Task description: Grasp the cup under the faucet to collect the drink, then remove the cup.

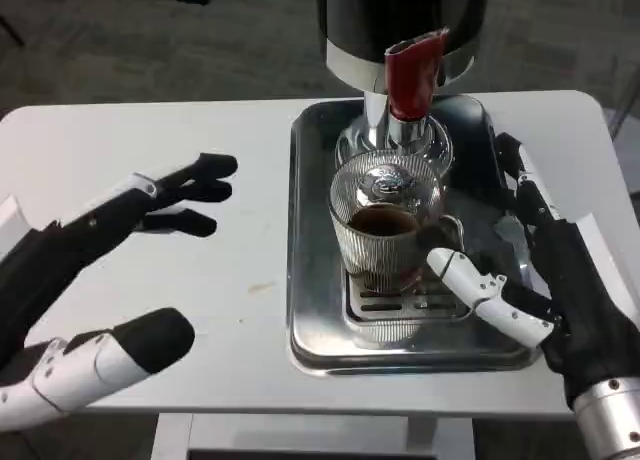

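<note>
The dark drink (pixel 383 220) sits well below the cup's rim (pixel 332 194), so the drink will lean yet stay inside when I carry the cup away.
A ribbed clear glass cup (pixel 388 230) holding dark drink stands on the drip grate of a steel tray (pixel 310 280), under the faucet with the red lever (pixel 412 75) of a black dispenser (pixel 400 15). My right hand (pixel 540 270) lies just right of the cup with its fingers spread; its thumb (pixel 470 275) reaches toward the cup's lower right side, and contact is unclear. My left hand (pixel 120 230) hovers over the table left of the tray, fingers apart and holding nothing.
The white table (pixel 200 140) extends left of the tray. Its front edge runs just beneath my hands. The dispenser body stands over the back of the tray.
</note>
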Motion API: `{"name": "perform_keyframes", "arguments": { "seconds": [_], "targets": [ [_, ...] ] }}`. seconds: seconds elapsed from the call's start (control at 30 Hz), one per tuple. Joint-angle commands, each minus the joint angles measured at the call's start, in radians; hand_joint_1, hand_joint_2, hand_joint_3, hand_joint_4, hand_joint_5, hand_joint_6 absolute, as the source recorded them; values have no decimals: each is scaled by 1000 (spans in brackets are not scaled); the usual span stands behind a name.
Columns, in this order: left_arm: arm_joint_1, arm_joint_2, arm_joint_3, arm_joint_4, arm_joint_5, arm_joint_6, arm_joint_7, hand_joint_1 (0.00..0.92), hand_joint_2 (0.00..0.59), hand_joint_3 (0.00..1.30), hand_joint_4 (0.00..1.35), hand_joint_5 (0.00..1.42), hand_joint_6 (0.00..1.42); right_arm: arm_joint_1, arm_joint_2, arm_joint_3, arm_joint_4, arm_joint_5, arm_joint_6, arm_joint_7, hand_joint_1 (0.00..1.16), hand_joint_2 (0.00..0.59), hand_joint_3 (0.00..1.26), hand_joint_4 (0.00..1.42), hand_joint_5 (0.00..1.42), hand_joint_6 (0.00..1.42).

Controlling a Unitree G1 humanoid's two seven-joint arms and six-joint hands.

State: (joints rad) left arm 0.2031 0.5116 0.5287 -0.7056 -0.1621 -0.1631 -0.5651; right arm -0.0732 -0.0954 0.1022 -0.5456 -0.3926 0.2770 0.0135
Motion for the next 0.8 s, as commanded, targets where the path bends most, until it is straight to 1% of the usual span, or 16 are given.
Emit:
{"name": "perform_keyframes", "arguments": {
  "seconds": [0.03,0.17,0.27,0.43,0.47,0.6,0.8],
  "targets": [
    [67,-48,-3,-6,94,-69,59,0,51,118,69,182,146,11,-3,-4,-14,14,1,12,530,261,15,12,97,180],
    [103,-75,-17,7,155,-98,91,0,50,95,33,151,113,12,-4,-6,-13,24,0,18,529,261,15,12,105,201],
    [128,-87,-31,20,191,-114,107,0,46,84,23,142,108,13,-4,-6,-4,43,-10,24,529,261,15,12,109,205],
    [153,-103,-44,32,221,-128,130,0,47,82,16,140,107,9,-9,-4,12,64,-23,27,529,259,0,11,111,212],
    [160,-106,-46,36,225,-131,133,0,47,82,15,139,106,8,-9,-3,15,66,-24,27,534,249,0,4,111,213],
    [179,-107,-51,46,227,-141,138,0,47,76,11,139,106,-3,-9,9,46,83,-46,27,540,245,0,0,98,211],
    [216,-98,-48,46,217,-149,129,0,48,73,9,137,106,-14,9,22,103,108,-90,15,539,240,0,0,33,171]
  ]
}}
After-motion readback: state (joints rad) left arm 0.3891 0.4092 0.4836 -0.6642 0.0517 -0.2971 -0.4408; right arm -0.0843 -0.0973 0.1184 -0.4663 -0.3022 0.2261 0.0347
